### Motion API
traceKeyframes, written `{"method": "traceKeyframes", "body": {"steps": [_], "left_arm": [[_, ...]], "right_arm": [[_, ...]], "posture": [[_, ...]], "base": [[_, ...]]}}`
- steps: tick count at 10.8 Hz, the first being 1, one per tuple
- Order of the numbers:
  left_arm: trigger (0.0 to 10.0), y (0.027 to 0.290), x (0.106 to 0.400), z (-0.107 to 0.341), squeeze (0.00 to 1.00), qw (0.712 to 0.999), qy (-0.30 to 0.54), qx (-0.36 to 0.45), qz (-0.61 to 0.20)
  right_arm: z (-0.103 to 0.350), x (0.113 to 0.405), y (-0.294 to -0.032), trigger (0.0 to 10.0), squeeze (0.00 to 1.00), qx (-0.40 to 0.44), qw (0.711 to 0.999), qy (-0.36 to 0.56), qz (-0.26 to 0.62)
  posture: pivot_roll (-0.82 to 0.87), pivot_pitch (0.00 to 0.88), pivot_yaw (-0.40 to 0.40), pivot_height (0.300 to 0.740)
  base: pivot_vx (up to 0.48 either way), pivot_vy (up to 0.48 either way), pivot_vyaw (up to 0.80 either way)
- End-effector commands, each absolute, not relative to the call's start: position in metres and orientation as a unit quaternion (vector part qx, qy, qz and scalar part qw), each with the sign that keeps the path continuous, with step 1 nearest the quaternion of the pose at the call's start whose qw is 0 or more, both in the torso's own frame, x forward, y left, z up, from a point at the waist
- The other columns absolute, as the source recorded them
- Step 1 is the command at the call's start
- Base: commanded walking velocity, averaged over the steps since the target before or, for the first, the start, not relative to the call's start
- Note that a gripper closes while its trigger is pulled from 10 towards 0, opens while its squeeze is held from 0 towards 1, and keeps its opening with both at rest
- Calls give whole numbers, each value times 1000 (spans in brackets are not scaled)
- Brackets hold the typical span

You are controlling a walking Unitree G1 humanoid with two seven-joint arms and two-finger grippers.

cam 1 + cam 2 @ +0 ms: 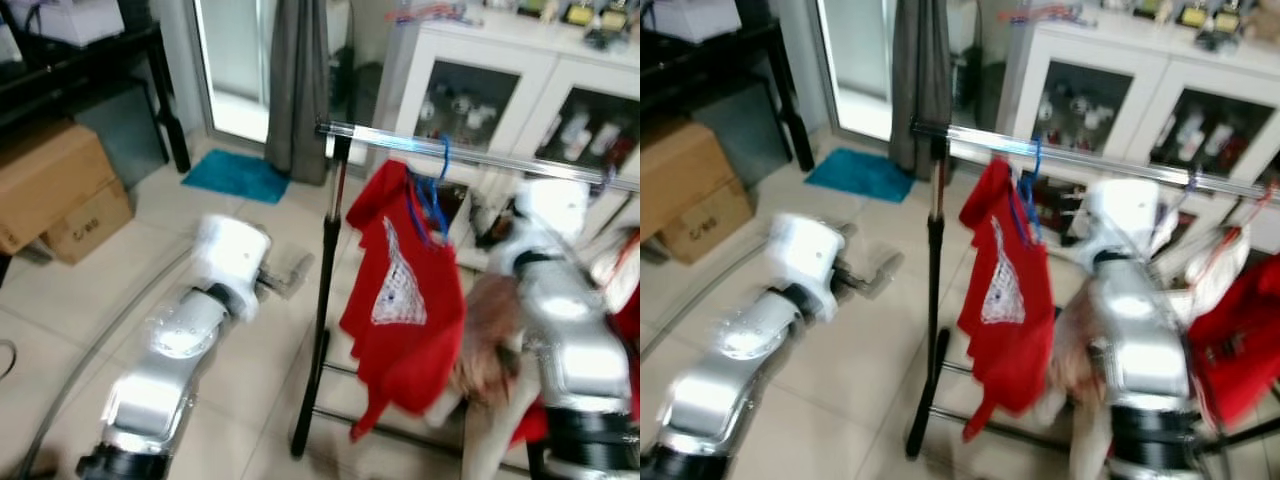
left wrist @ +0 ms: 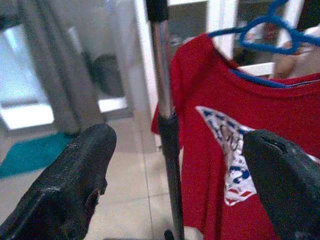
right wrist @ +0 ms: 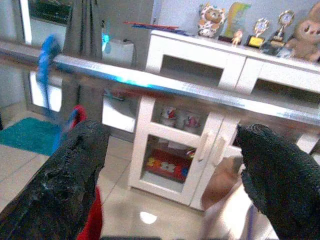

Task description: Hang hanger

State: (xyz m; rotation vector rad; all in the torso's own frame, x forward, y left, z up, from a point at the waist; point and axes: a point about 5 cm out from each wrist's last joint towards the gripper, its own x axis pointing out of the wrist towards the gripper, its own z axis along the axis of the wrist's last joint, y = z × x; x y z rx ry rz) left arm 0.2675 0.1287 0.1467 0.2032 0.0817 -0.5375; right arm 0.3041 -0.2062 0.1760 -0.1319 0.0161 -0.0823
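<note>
The blue hanger [image 1: 431, 205] will come off with the red T-shirt dangling along when I lift it, because the hook [image 1: 445, 150] only curls over the silver rail.
A blue hanger [image 1: 432, 195] carrying a red printed T-shirt [image 1: 400, 300] hangs by its hook on the silver rail [image 1: 480, 157] of a clothes rack, close to the black upright pole [image 1: 325, 300]. My left gripper [image 2: 180, 145] is open, held low to the left of the pole and facing the shirt [image 2: 235, 130] and hanger [image 2: 270, 30]. Up by the rail [image 3: 190, 90], to the right of the hanger hook [image 3: 47, 55], my right gripper [image 3: 172, 137] is open and holds nothing.
More red clothing [image 1: 1240, 340] hangs at the rack's right end. A white glass-door cabinet [image 1: 500, 80] stands behind the rack. A grey curtain [image 1: 300, 80], a teal mat [image 1: 235, 175] and cardboard boxes [image 1: 55, 190] lie to the left on the tiled floor.
</note>
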Motion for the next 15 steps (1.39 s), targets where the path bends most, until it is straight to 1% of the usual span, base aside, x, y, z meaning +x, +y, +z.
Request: {"method": "traceKeyframes", "body": {"steps": [1,2,3,4,5,6,7,9,11,12,13,14,15], "left_arm": [[10000,129,265,149,992,954,40,99,-281],[10000,126,261,146,992,942,53,108,-313],[10000,124,259,145,953,935,58,108,-332],[10000,123,258,146,941,925,75,112,-355],[10000,124,258,147,937,921,78,115,-364],[10000,126,259,149,941,912,83,121,-384],[10000,123,258,153,941,897,81,118,-418],[10000,118,257,159,937,873,79,122,-465],[10000,118,259,160,937,865,83,129,-477],[10000,118,260,160,937,863,87,133,-480],[10000,118,259,160,937,861,88,134,-482],[10000,118,260,161,937,861,88,134,-482],[10000,118,261,161,937,862,87,134,-481]], "right_arm": [[181,305,-198,10000,1000,-61,998,7,-19],[180,308,-200,10000,1000,-61,998,31,-2],[180,310,-200,10000,1000,-49,998,43,13],[181,310,-205,10000,1000,-34,996,66,44],[181,310,-206,10000,1000,-25,994,81,65],[180,312,-209,10000,1000,-15,989,117,88],[181,317,-214,10000,0,-22,987,135,82],[180,329,-217,10000,0,-53,981,170,72],[175,342,-218,10000,0,-72,973,211,53],[174,353,-218,8588,0,-71,974,211,45],[175,357,-218,4980,0,-74,974,211,44],[177,360,-217,0,0,-72,974,212,46],[178,365,-217,0,0,-66,973,217,48]], "posture": [[60,0,-52,740],[60,0,-56,740],[61,0,-56,740],[66,0,-61,740],[66,0,-61,740],[56,0,-39,740],[56,0,-40,740],[59,0,-47,740],[62,0,-54,740],[70,0,-61,740],[71,0,-62,740],[76,0,-68,740],[81,0,-73,740]], "base": [[0,0,0],[0,0,0],[0,0,0],[0,0,0],[0,0,0],[0,0,0],[0,0,0],[0,0,0],[0,0,0],[0,0,0],[0,0,0],[0,0,0],[0,0,0]]}}
